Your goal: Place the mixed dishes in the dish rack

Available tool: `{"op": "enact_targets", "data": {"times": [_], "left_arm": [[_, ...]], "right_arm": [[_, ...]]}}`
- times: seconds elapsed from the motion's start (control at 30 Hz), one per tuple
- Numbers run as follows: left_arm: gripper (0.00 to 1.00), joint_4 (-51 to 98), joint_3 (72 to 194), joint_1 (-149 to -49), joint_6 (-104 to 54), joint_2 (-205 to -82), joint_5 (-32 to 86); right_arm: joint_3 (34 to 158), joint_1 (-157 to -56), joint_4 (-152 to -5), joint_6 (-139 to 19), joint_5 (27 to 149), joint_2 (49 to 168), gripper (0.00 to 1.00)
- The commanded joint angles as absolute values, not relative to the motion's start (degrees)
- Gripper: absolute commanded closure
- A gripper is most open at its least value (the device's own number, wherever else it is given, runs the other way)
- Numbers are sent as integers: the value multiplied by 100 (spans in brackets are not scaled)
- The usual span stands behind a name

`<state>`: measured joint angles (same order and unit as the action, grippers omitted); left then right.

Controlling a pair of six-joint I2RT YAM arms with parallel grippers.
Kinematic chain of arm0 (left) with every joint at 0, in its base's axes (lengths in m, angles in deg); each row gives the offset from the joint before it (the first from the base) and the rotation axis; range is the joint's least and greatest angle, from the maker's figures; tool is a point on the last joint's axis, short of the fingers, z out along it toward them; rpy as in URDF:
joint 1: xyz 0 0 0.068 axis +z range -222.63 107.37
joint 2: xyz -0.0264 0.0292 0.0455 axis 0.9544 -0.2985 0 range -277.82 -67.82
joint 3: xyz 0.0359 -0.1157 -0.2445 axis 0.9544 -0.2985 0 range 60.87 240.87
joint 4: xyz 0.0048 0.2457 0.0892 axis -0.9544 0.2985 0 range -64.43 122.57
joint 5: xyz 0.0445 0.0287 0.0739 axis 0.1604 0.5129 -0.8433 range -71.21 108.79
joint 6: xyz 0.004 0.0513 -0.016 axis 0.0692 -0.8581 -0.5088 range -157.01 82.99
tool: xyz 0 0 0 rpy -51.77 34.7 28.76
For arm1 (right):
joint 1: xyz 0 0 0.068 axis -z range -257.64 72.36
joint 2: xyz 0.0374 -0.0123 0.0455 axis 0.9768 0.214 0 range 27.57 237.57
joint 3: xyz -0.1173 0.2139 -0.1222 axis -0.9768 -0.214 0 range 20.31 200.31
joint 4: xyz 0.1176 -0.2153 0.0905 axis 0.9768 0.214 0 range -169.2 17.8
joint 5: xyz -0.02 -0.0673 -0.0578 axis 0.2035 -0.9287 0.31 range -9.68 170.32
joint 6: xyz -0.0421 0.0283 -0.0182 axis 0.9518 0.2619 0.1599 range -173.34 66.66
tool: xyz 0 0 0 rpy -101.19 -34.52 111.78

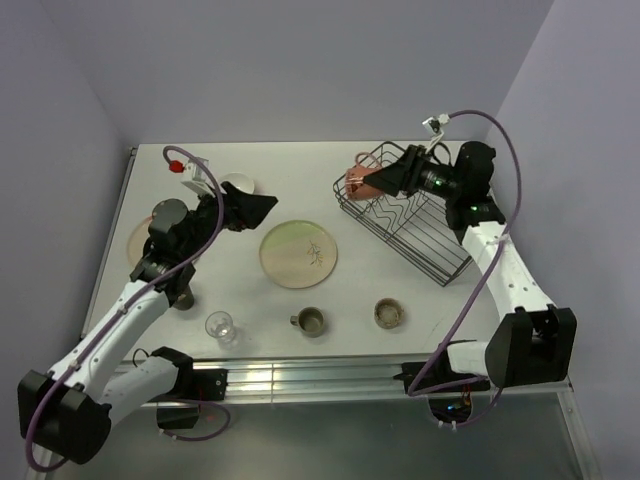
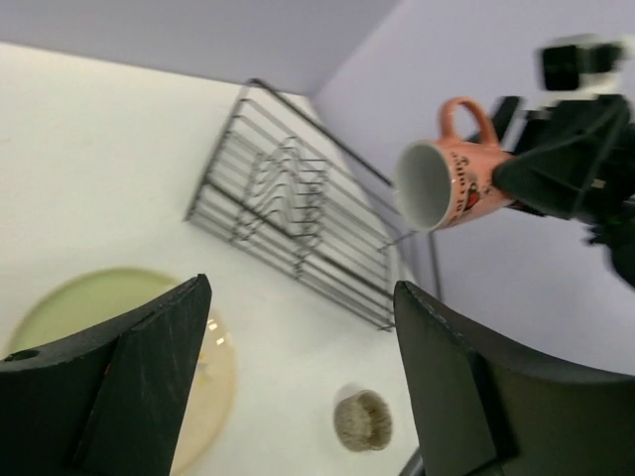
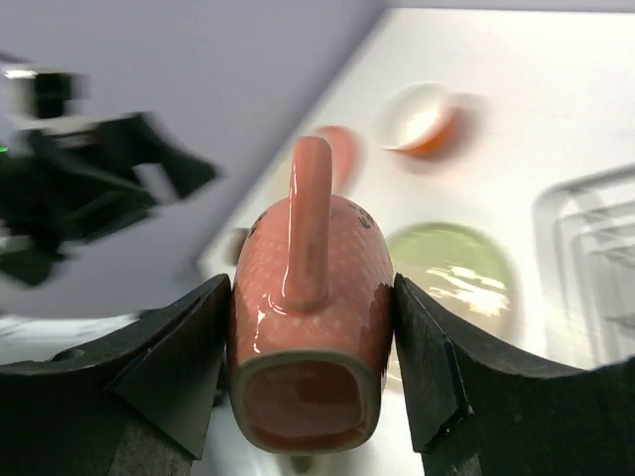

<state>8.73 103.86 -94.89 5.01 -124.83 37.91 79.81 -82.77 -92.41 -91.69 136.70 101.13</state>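
Note:
My right gripper keeps tipping the cup down over the rack's empty end [image 1: 440,238] until the cup stands with its opening down, because the pink cup's opening [image 2: 422,186] points ahead of my right gripper's fingers.
My right gripper [image 1: 378,181] is shut on the pink cup [image 1: 358,181] and holds it on its side above the left corner of the dish rack [image 1: 420,235]. In the right wrist view the cup [image 3: 308,317] sits between both fingers, handle up. My left gripper [image 1: 262,207] is open and empty above the table, between the orange bowl [image 1: 238,184] and the cream-green plate [image 1: 298,253]. From the left wrist I see the plate [image 2: 79,302], the rack [image 2: 288,208] and the held cup [image 2: 451,183]. The pink-cream plate [image 1: 138,240] lies mostly under my left arm.
Along the front stand the clear glass [image 1: 220,326], the grey-green cup [image 1: 312,321] and the small speckled bowl [image 1: 388,313]. The brown cup [image 1: 183,297] is partly under my left arm. Walls close in on the left, back and right.

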Motion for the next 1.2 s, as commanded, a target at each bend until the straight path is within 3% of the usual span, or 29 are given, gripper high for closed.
{"op": "enact_targets", "data": {"times": [0.0, 0.2, 0.43, 0.8, 1.17], "left_arm": [[19, 2906, 10754, -9469, -316, -12012, 2751], [16, 3356, 10193, -9469, -299, -10889, 2381], [9, 3461, 9946, -9469, -457, -10429, 2170], [9, 3743, 10140, -9469, -695, -10553, 2240], [9, 3691, 9972, -9469, -563, -10447, 2284]], "right_arm": [[8648, -7800, -6731, -6480, 13053, 9744, 76], [9174, -6597, -5120, -4739, 12322, 10174, 76], [10019, -6411, -4141, -2999, 10740, 11183, 76], [10363, -6533, -4096, -2329, 9360, 12415, 75], [10477, -6604, -4273, -2214, 8972, 13066, 73]]}}
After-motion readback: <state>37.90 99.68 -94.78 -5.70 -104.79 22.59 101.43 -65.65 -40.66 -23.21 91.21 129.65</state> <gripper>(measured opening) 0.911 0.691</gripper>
